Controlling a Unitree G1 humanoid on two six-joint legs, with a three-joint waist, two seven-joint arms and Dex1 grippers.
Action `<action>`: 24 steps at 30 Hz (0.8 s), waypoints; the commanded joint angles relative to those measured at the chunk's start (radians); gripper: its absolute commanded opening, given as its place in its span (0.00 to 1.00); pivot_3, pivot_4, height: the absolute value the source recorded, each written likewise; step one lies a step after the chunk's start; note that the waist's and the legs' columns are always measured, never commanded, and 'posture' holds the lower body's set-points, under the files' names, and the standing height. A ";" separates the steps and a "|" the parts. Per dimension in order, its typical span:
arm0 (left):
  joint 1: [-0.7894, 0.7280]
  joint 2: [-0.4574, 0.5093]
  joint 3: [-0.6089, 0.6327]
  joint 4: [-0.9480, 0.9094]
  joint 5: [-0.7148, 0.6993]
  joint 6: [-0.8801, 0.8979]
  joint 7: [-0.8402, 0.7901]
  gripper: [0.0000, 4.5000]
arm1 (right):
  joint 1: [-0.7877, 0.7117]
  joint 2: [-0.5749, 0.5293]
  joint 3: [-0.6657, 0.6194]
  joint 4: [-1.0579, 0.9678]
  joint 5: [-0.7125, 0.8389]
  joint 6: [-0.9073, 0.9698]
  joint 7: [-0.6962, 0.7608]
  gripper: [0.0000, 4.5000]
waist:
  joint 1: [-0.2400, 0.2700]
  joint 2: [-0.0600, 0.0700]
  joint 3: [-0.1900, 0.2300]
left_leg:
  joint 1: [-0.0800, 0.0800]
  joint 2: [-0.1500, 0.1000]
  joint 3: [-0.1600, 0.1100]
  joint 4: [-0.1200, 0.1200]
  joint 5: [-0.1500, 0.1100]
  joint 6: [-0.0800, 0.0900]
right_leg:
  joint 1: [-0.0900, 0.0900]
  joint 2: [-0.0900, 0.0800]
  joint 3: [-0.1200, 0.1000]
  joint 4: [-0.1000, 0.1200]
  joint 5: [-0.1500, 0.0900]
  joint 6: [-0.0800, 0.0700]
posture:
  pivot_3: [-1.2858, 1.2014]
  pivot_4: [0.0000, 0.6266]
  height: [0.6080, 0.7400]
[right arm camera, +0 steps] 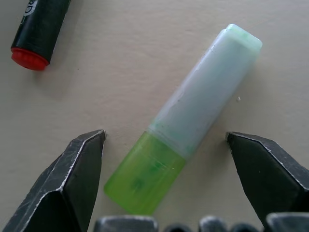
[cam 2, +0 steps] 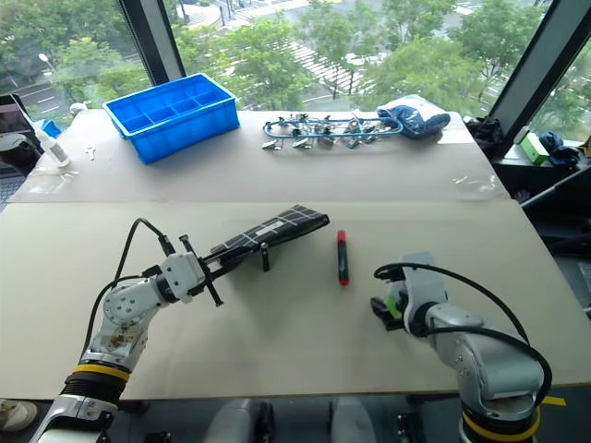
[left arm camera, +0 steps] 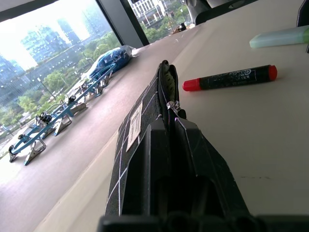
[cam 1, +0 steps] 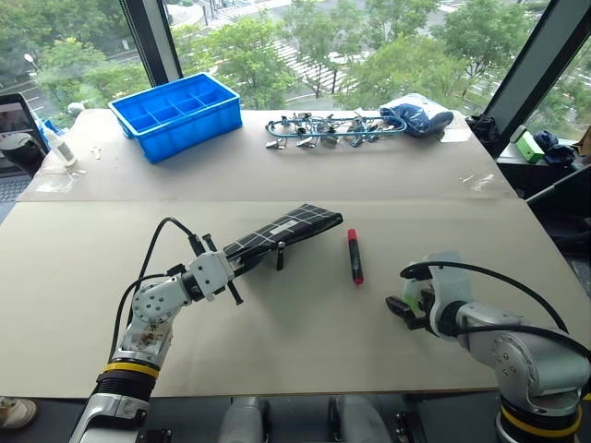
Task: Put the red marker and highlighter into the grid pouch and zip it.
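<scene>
My gripper will lift the highlighter (right arm camera: 184, 117) by its lime-green cap. The highlighter will stay together, because that cap meets the pale body in a closed seam (right arm camera: 167, 144).
My left gripper (cam 1: 238, 266) is shut on the near end of the grid pouch (cam 1: 288, 228) and holds it tilted up off the table. The pouch's far end points toward the red marker (cam 1: 355, 256). In the left wrist view the pouch (left arm camera: 137, 126) runs away from the gripper (left arm camera: 169, 137) with its zipper slit a little parted. The marker (left arm camera: 229, 78) lies just past it on the table. My right gripper (right arm camera: 166, 137) is open, with one fingertip on each side of the highlighter (right arm camera: 193, 108), which lies flat on the table. Its lime end is nearest the palm.
A blue compartment bin (cam 1: 175, 113) stands at the back left. A row of silver metal clips (cam 1: 328, 127) and a blue bag (cam 1: 417, 115) lie at the back centre. A small bottle (cam 1: 61, 148) stands by the left edge.
</scene>
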 commanded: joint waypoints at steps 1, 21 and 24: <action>-0.017 0.007 0.012 -0.019 -0.010 -0.020 0.001 0.00 | 0.009 -0.020 0.025 0.018 -0.027 -0.024 -0.013 0.69 | -0.001 -0.001 -0.001 | 0.000 0.000 0.000 0.000 0.000 0.000 | 0.000 0.000 0.000 0.000 0.000 0.000 | 0.52 0.24 1.00; -0.002 0.016 0.019 -0.051 -0.020 -0.004 0.002 0.00 | -0.206 -0.276 0.141 0.267 -0.179 -0.764 0.181 0.23 | -0.006 -0.003 -0.002 | 0.000 -0.002 0.000 0.000 0.000 0.000 | -0.001 -0.001 0.001 0.000 0.000 0.001 | 0.52 0.24 1.00; -0.001 0.019 0.023 -0.055 -0.023 0.000 0.002 0.00 | -0.182 -0.377 0.196 0.263 -0.222 -1.049 0.325 0.23 | -0.006 -0.003 -0.001 | -0.001 -0.002 0.000 -0.001 0.000 0.001 | -0.001 -0.001 0.000 -0.001 0.000 0.002 | 0.52 0.24 1.00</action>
